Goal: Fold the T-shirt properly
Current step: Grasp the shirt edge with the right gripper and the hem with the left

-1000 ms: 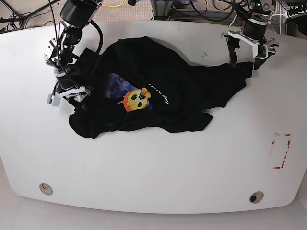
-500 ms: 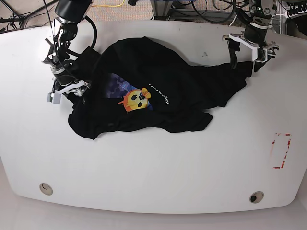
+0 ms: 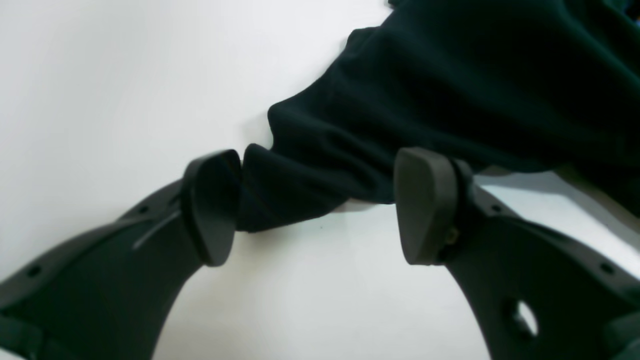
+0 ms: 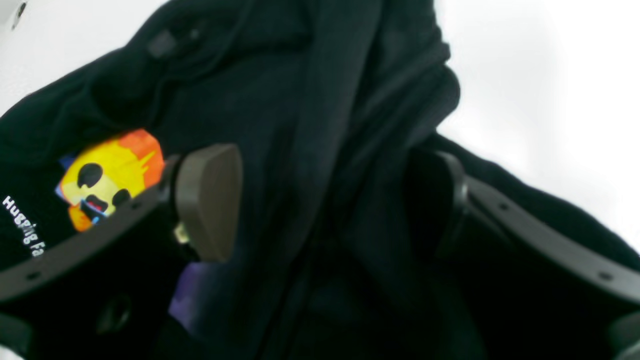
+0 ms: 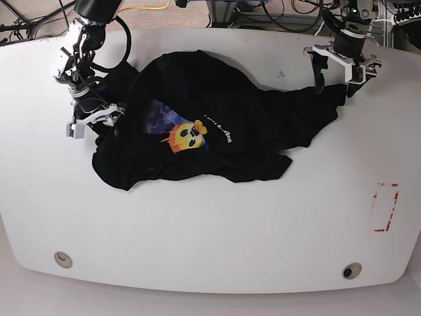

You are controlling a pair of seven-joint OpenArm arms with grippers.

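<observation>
My gripper will lift the T-shirt's fold (image 4: 327,180), and a limp flap of the black T-shirt (image 5: 122,169) that spills out past it will then come along and droop.
The black T-shirt (image 5: 223,125) lies crumpled on the white table (image 5: 217,230), its orange-yellow face print (image 5: 187,136) facing up. My right gripper (image 5: 95,122) is at the shirt's left edge. In the right wrist view it (image 4: 322,200) is open, its pads standing wide on either side of a ridge of black cloth, with the print (image 4: 107,175) just beyond the left pad. My left gripper (image 5: 335,87) hangs open over the shirt's far right tip. In the left wrist view it (image 3: 320,205) is open around a cloth corner (image 3: 295,195) that touches the left pad (image 3: 212,205).
A red marked rectangle (image 5: 386,207) is on the table at the right. Two round holes (image 5: 63,259) (image 5: 351,270) sit near the front edge. Cables and equipment (image 5: 263,13) crowd the space behind the table's far edge.
My right gripper has shifted a little left and toward the back along the shirt's left edge. The left gripper has barely moved. Both stayed open.
</observation>
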